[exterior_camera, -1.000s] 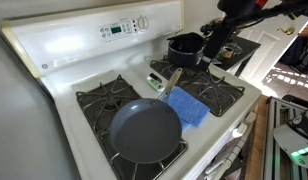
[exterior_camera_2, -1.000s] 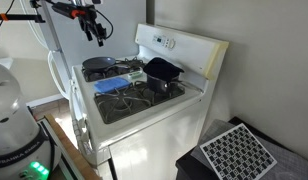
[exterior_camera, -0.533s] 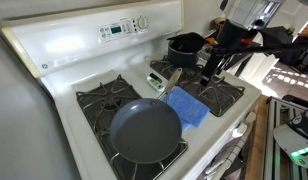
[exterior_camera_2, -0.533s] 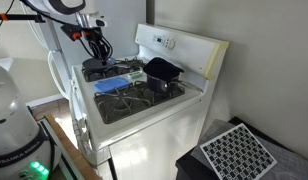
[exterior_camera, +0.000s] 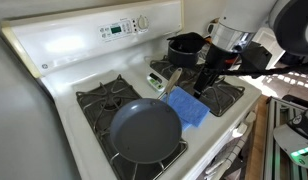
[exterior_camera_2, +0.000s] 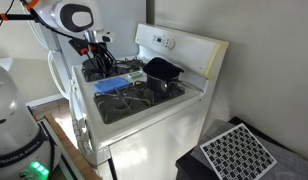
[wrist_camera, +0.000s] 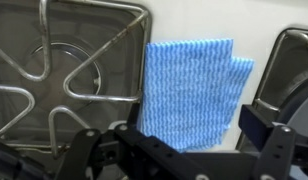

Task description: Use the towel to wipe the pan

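Observation:
The blue towel is lying flat beneath the gripper's open fingers, clear of the pan's rim, so the robot should keep lowering the gripper until the fingers pinch the towel's middle.
The blue towel lies flat on the white strip between the stove's burners, right beside the pan. The pan is a large dark grey round one on the front burner, its wooden-looking handle pointing to the back. In the wrist view the towel fills the middle and the pan's rim shows at the right edge. My gripper hangs open just above the towel's far edge, empty. In the wrist view its fingers straddle the towel, gripper. The towel and gripper show in both exterior views.
A smaller deep dark pot stands on the back burner near my arm; it also shows in an exterior view. Grey metal burner grates flank the towel. The stove's control panel rises at the back.
My gripper has come down from high above the stove's edge to just over the towel. Towel, pan and pot have not moved.

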You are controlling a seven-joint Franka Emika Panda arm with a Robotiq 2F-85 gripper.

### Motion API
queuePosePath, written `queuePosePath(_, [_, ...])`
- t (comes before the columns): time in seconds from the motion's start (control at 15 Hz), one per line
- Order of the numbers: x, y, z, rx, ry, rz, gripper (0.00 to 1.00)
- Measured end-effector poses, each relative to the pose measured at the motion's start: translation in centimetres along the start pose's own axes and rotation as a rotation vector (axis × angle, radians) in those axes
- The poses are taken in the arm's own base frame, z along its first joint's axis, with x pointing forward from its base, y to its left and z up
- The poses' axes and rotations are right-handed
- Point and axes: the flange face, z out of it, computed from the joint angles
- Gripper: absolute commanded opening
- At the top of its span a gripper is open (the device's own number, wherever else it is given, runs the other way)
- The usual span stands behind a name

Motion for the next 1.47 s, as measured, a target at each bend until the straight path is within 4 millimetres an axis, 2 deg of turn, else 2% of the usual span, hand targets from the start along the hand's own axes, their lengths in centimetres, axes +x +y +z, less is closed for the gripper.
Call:
queuePosePath(0.47, [0.9, -0.4, 4.1, -0.023, 0.019, -0.101, 1.0])
queuePosePath(1.47, [1.4, -1.8, 9.2, -0.012, 0.124, -0.365, 1.0])
